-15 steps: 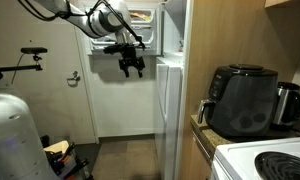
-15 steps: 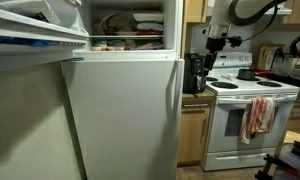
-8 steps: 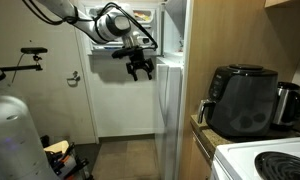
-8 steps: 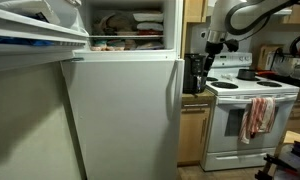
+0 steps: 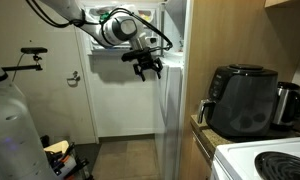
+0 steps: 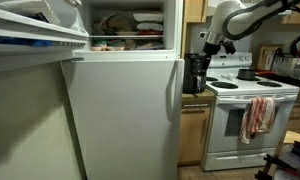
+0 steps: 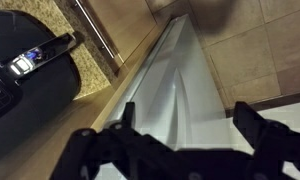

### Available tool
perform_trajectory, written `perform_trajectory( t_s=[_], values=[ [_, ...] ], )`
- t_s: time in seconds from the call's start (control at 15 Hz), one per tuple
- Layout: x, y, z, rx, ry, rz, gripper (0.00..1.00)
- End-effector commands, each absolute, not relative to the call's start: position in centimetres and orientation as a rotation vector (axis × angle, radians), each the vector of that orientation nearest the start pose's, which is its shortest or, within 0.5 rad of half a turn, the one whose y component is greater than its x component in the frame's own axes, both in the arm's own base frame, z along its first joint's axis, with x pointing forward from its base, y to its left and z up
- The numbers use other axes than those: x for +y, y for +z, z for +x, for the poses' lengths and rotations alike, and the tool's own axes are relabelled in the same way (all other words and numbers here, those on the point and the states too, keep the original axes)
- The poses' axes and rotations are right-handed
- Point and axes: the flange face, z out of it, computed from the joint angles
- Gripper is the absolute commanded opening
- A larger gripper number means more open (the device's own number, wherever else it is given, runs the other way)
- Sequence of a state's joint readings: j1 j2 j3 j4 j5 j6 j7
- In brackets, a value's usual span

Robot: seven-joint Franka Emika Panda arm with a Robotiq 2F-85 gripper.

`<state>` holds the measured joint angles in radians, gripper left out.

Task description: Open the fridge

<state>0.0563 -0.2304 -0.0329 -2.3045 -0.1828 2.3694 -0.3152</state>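
The lower door's edge lies slanted under my gripper, so I should turn my gripper to match and hook a finger behind the door's top corner before pulling.
The white fridge shows in both exterior views. Its small upper door stands open and shows food on the freezer shelf. The larger lower door is shut. My gripper hangs at the top front edge of the lower door; in an exterior view it shows past the fridge's side. In the wrist view the gripper is open and empty, its two black fingers spread on either side of the white door edge below them.
A black air fryer sits on the counter beside the fridge. A white stove with a hanging towel stands further along. The white cylinder at the left of an exterior view is part of my own arm.
My gripper has moved sideways toward the fridge, from beside the door to its top front edge. The fridge doors have not moved.
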Motion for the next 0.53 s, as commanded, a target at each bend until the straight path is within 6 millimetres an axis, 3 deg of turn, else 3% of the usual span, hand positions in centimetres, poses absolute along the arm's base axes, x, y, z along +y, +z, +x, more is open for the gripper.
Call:
perform_trajectory(
  t_s=[0.0, 0.47],
  values=[
    [1.0, 47.6, 50.5, -0.828, -0.578, -3.154, 1.0],
    [3.5, 48.9, 51.4, -0.837, -0.78, -3.024, 1.0]
  ],
)
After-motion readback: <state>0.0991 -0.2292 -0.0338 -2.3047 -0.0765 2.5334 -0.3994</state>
